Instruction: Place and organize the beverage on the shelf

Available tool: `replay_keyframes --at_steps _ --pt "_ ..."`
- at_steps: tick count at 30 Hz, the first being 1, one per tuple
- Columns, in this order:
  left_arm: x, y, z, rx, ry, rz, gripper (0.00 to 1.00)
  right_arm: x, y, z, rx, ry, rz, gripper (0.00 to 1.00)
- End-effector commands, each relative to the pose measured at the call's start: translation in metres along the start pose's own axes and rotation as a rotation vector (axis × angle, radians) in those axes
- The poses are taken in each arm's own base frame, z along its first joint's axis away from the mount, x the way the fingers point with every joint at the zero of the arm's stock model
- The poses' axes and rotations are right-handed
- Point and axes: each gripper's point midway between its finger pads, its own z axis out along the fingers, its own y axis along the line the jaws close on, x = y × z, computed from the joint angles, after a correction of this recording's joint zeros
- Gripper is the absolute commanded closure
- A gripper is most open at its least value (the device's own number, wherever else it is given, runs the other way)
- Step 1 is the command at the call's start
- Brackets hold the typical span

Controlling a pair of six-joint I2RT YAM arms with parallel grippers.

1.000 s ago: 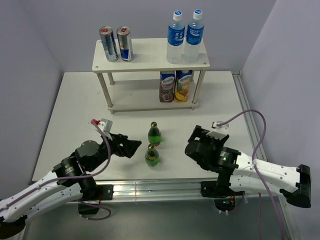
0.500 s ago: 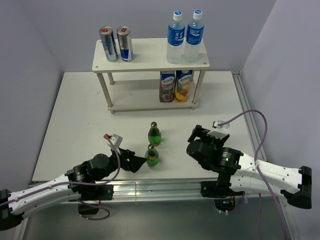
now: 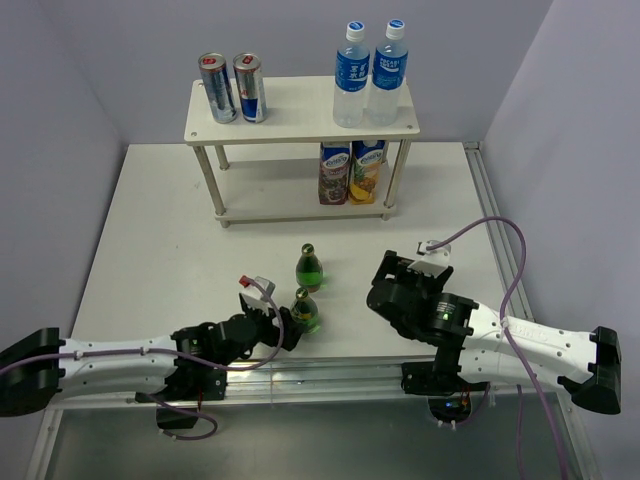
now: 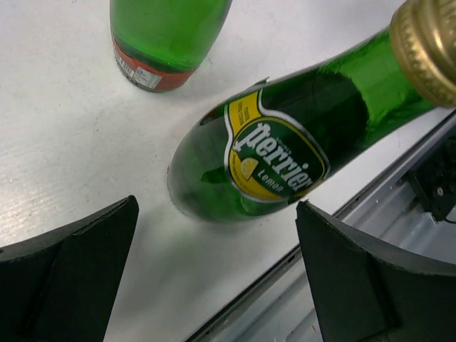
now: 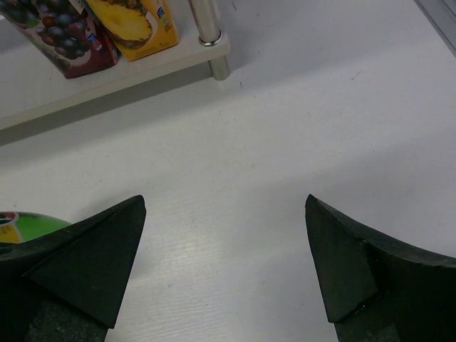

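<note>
My left gripper should keep going forward and close around the label (image 4: 276, 158), because its open fingers face the near bottle's body (image 4: 206, 174) and are clear of the far bottle.
Two green glass Perrier bottles stand on the white table: the near one (image 3: 304, 312) and the far one (image 3: 310, 269). In the left wrist view the near bottle (image 4: 278, 153) with its yellow-green label fills the middle and the far bottle (image 4: 164, 39) shows at the top. My left gripper (image 3: 287, 330) is open, low at the near bottle's base, not touching it. My right gripper (image 3: 384, 283) is open and empty, to the right of the bottles. The two-tier shelf (image 3: 300, 125) stands at the back with two cans (image 3: 232, 88) and two water bottles (image 3: 370, 75) on top and two juice cartons (image 3: 351, 172) below.
The table's front metal rail (image 3: 330, 375) runs just in front of my left gripper. Purple walls close the left, back and right sides. The shelf's lower board (image 5: 107, 85) and a leg (image 5: 206, 32) show at the top of the right wrist view.
My left arm has lowered and reached right along the front edge, bringing its open gripper up to the near bottle's base. The right arm has barely moved.
</note>
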Motion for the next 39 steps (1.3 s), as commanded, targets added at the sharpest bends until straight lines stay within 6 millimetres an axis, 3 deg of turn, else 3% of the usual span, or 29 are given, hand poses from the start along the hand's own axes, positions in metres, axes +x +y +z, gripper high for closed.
replay_keyframes --at_steps 1,14,19,23,26,27,30,34,36,39 --pt "-0.042 -0.023 0.010 -0.003 -0.163 -0.036 0.01 -0.010 0.004 -0.001 -0.005 -0.033 0.040 0.00" --pt "-0.026 -0.030 0.056 -0.131 -0.206 0.054 0.01 -0.008 0.004 -0.001 -0.015 -0.031 0.039 0.00" --pt "-0.026 -0.027 0.065 -0.194 -0.232 0.051 0.07 -0.008 0.004 -0.001 -0.022 -0.030 0.042 0.00" --pt "-0.025 -0.026 0.070 -0.226 -0.230 0.063 0.26 -0.008 0.006 -0.001 -0.028 -0.028 0.044 0.00" --pt "-0.024 -0.023 0.071 -0.249 -0.224 0.065 0.47 -0.007 0.006 -0.001 -0.030 -0.028 0.046 0.00" --pt "-0.023 -0.022 0.070 -0.253 -0.219 0.069 0.65 -0.006 0.005 -0.001 -0.030 -0.028 0.047 0.00" --pt "-0.026 -0.020 0.067 -0.276 -0.222 0.051 1.00 -0.006 0.006 -0.001 -0.033 -0.028 0.051 0.00" --pt "-0.031 -0.008 0.051 -0.348 -0.213 0.059 1.00 -0.006 0.005 -0.001 -0.037 -0.027 0.057 0.00" --pt "-0.050 -0.009 0.039 -0.364 -0.257 0.031 1.00 -0.007 0.005 -0.001 -0.039 -0.028 0.064 0.00" --pt "-0.060 -0.004 0.024 -0.380 -0.242 0.053 1.00 -0.006 0.005 -0.001 -0.045 -0.029 0.066 0.00"
